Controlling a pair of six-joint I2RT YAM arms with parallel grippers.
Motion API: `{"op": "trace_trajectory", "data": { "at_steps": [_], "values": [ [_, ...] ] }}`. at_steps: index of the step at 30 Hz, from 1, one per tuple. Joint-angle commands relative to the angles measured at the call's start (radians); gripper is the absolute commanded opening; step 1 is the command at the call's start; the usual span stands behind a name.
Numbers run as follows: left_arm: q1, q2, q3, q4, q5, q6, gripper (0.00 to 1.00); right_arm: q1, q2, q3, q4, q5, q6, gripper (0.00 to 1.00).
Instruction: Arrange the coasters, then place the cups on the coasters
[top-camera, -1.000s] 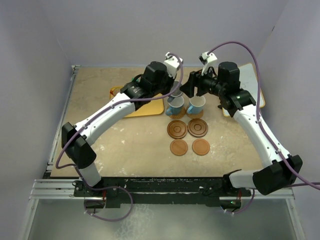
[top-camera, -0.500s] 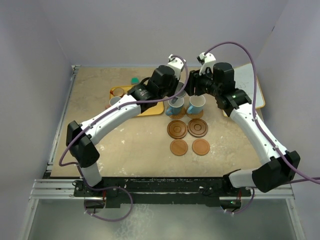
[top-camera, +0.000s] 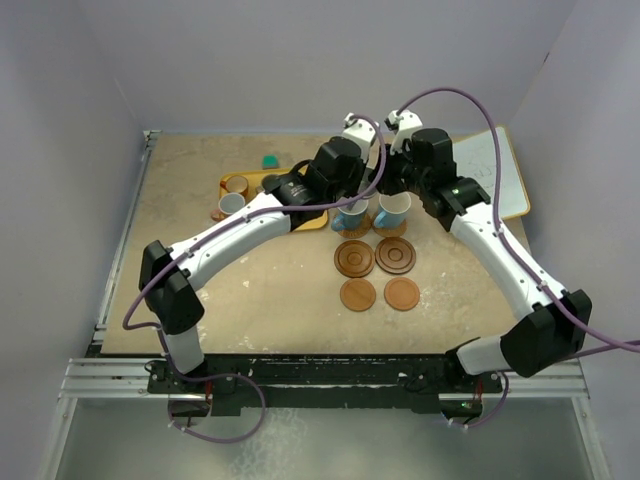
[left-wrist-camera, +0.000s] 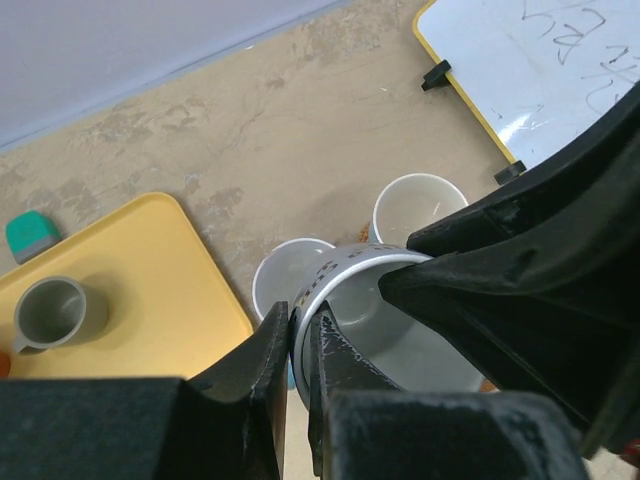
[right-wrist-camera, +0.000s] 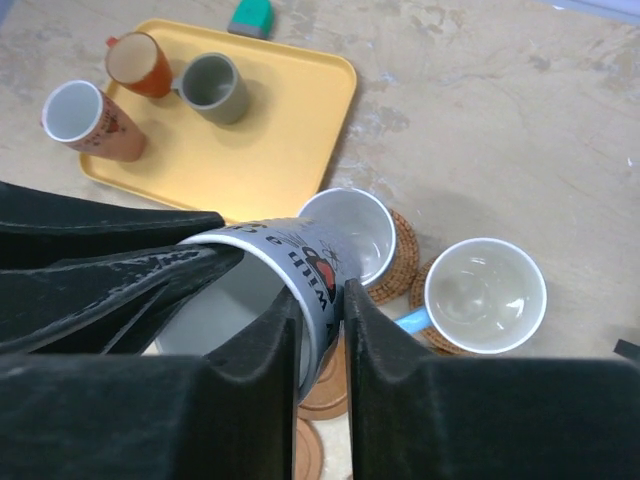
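Observation:
The robot's two grippers are both pinching the blue-white cup's rim (left-wrist-camera: 338, 274), so next the left gripper opens and moves away before the right gripper lowers the cup onto a dark coaster (top-camera: 395, 256).
A pale blue-white cup (right-wrist-camera: 300, 262) with dark lettering hangs tilted in the air between both grippers. My left gripper (left-wrist-camera: 300, 325) is shut on one side of its rim (left-wrist-camera: 345, 262). Opposite it, my right gripper (right-wrist-camera: 323, 300) pinches the wall, one finger inside and one outside. Below stand two light blue cups (top-camera: 350, 213) (top-camera: 393, 208) on woven coasters (right-wrist-camera: 400, 255). Two dark ringed coasters (top-camera: 354, 258) (top-camera: 396, 255) and two plain orange-brown ones (top-camera: 357, 294) (top-camera: 402, 293) lie bare in front. In the top view the arms hide the held cup.
The yellow tray (right-wrist-camera: 290, 120) at the back left holds a grey cup (right-wrist-camera: 212, 85), an orange-brown cup (right-wrist-camera: 137, 62) and a pale cup (right-wrist-camera: 80, 118) standing upright. A small green object (top-camera: 270, 161) sits behind the tray. A whiteboard (top-camera: 495, 170) lies at the back right.
The left arm carried the cup rightward, uncovering the tray. My right gripper moved left to meet it and its fingers closed from wide open onto the cup's wall.

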Motion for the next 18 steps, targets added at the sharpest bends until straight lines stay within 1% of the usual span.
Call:
{"op": "trace_trajectory", "data": {
  "at_steps": [1, 4, 8, 11, 15, 18],
  "values": [
    [-0.014, -0.025, 0.049, 0.098, 0.002, -0.027, 0.04, -0.004, 0.007, 0.012, 0.005, 0.129, 0.0, 0.12],
    [-0.014, -0.036, 0.035, 0.106, 0.054, -0.023, 0.07, -0.004, 0.004, 0.01, 0.003, 0.174, -0.006, 0.0],
    [-0.014, -0.052, 0.019, 0.114, 0.135, -0.016, 0.11, -0.004, -0.01, 0.0, -0.001, 0.185, -0.005, 0.0],
    [-0.014, -0.066, 0.0, 0.123, 0.177, 0.001, 0.13, -0.005, -0.023, -0.003, -0.003, 0.161, -0.011, 0.0],
    [-0.014, -0.088, -0.026, 0.131, 0.229, 0.034, 0.16, -0.007, -0.045, -0.011, 0.001, 0.17, -0.041, 0.0],
    [-0.014, -0.106, -0.047, 0.133, 0.255, 0.06, 0.23, -0.005, -0.061, -0.017, 0.001, 0.173, -0.068, 0.0]
  ]
}}
